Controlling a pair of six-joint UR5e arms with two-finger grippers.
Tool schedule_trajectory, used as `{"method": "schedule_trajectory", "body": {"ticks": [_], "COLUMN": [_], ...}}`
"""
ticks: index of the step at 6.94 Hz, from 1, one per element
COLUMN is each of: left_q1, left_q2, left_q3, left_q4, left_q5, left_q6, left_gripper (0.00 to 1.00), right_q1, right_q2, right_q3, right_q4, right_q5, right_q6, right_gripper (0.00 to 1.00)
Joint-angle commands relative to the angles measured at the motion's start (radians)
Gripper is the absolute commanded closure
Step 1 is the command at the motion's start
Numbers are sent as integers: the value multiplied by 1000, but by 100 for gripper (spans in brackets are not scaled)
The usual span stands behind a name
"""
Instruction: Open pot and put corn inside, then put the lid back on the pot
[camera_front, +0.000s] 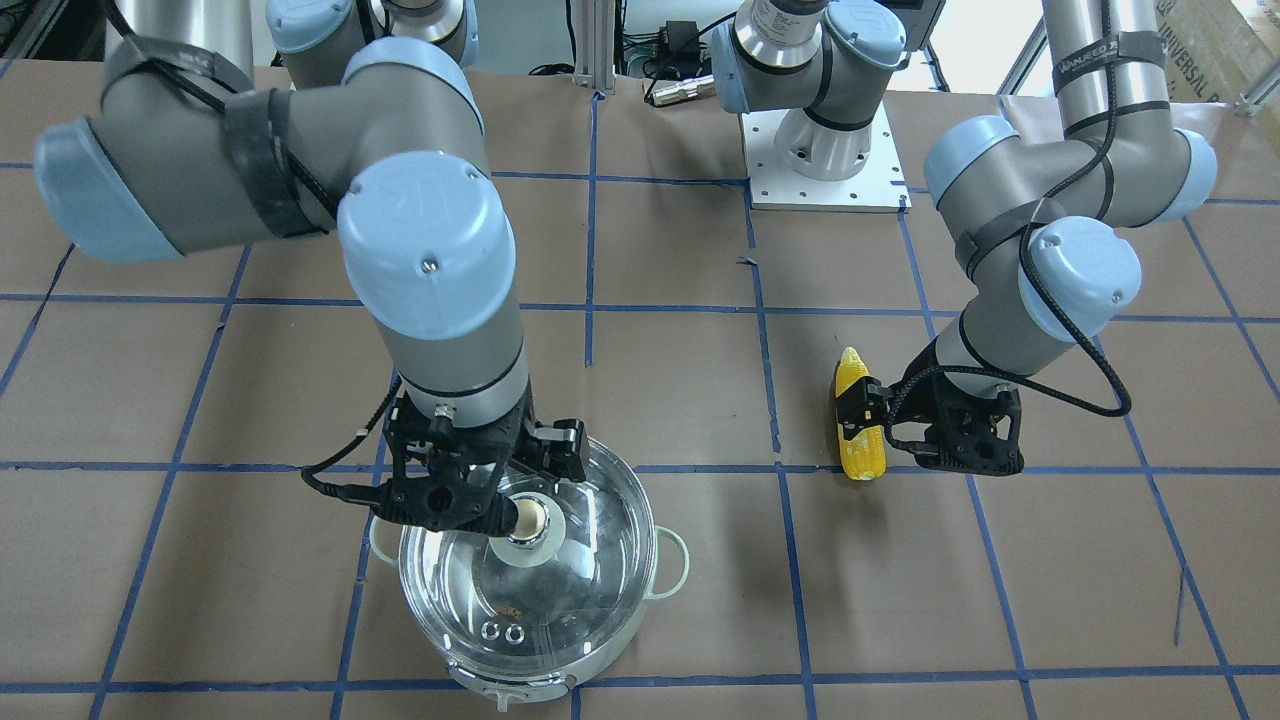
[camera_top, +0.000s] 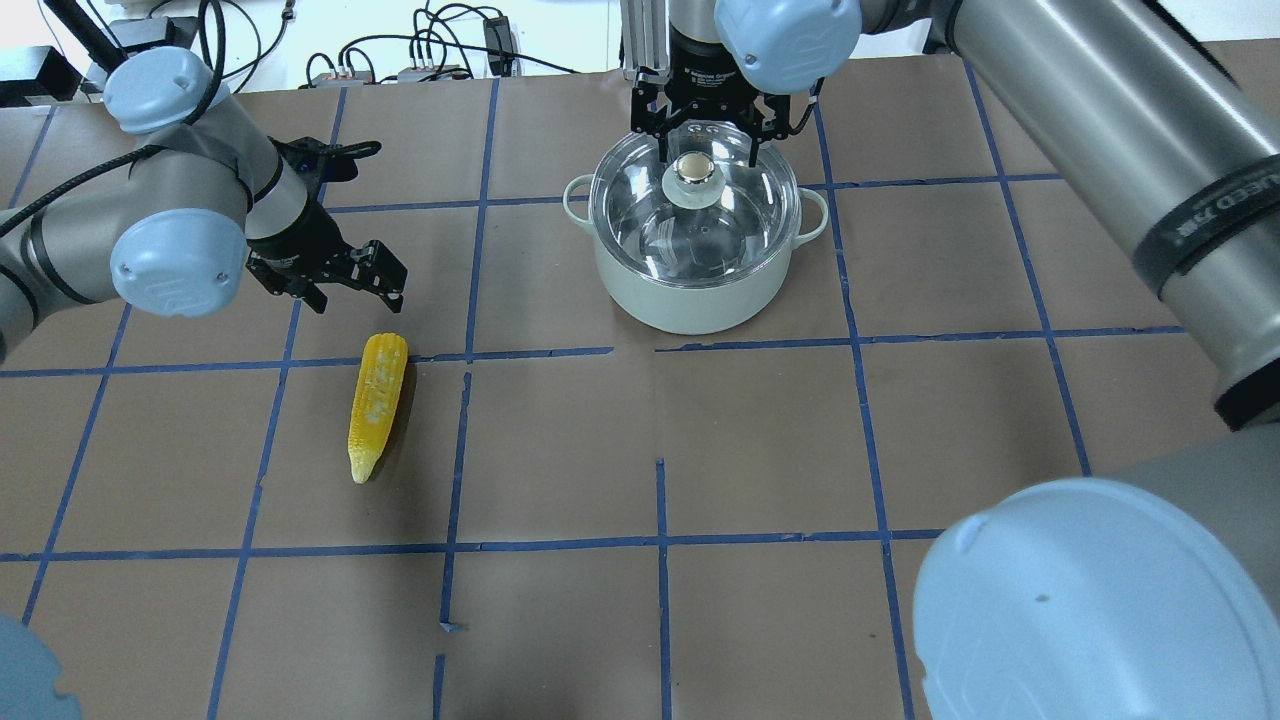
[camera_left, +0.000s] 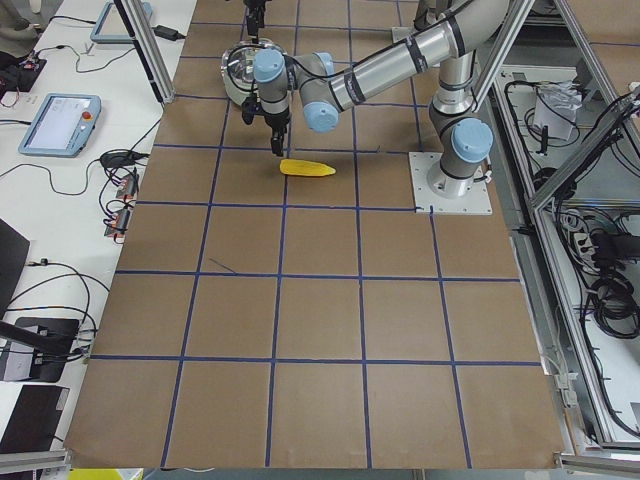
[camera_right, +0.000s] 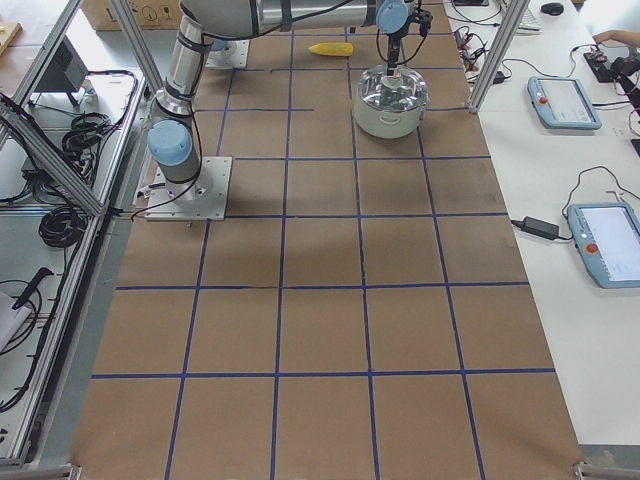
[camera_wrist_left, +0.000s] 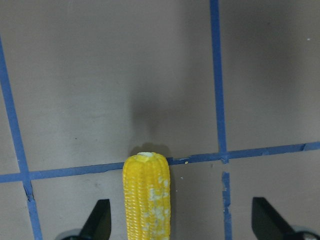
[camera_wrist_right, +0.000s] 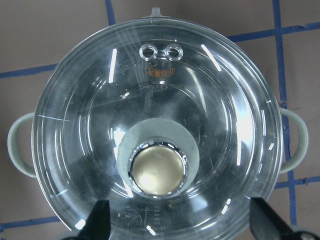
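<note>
I should expect an empty pot (camera_front: 609, 649) when I lift the glass lid by its gold-topped knob, because only shiny metal (camera_front: 581, 562) shows through the lid.
The pot (camera_top: 690, 295) stands at the far middle of the table with the glass lid (camera_top: 730, 215) on it. My right gripper (camera_top: 708, 155) is open, just above the lid, with its fingers on either side of the gold-topped knob (camera_wrist_right: 157, 172) and not touching it. The pot's loop handles (camera_wrist_right: 17, 145) stick out at both sides. The corn (camera_top: 377, 405) lies flat on the table to the left. My left gripper (camera_top: 357, 298) is open and empty, low over the corn's thick end (camera_wrist_left: 146, 195). In the left wrist view its fingers (camera_wrist_left: 97, 222) stand wide apart with the corn between them, nearer this one.
Brown paper with a blue tape grid (camera_top: 560, 352) covers the table. The left arm's white base plate (camera_front: 825, 190) is at the robot's edge. Cables and plugs (camera_top: 430, 60) lie along the far edge. Tablets (camera_left: 60, 120) lie on a side bench.
</note>
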Motion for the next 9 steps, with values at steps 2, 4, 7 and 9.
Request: {"method": "schedule_trajectory", "body": {"ticks": [2,4,7,9], "left_q1": [7,7,9,19], "left_q2": [-2,-2,-4,-2], "left_q3": [-116,-168,-236,-256], "left_q4": [167,225,322,325], "left_q5": [0,0,0,0], "left_q6": [15,15,18,35], "left_gripper": [0,0,0,0], "right_q1": [10,10,10,9], "right_q2": [55,58,55,55], "right_q3": [-6,5,-2,-6], "right_q4": [-44,-44,-43,-35], "right_q5": [2,-4,1,-10], "right_q6": [16,0,0,1], "right_gripper": [3,6,42,54]}}
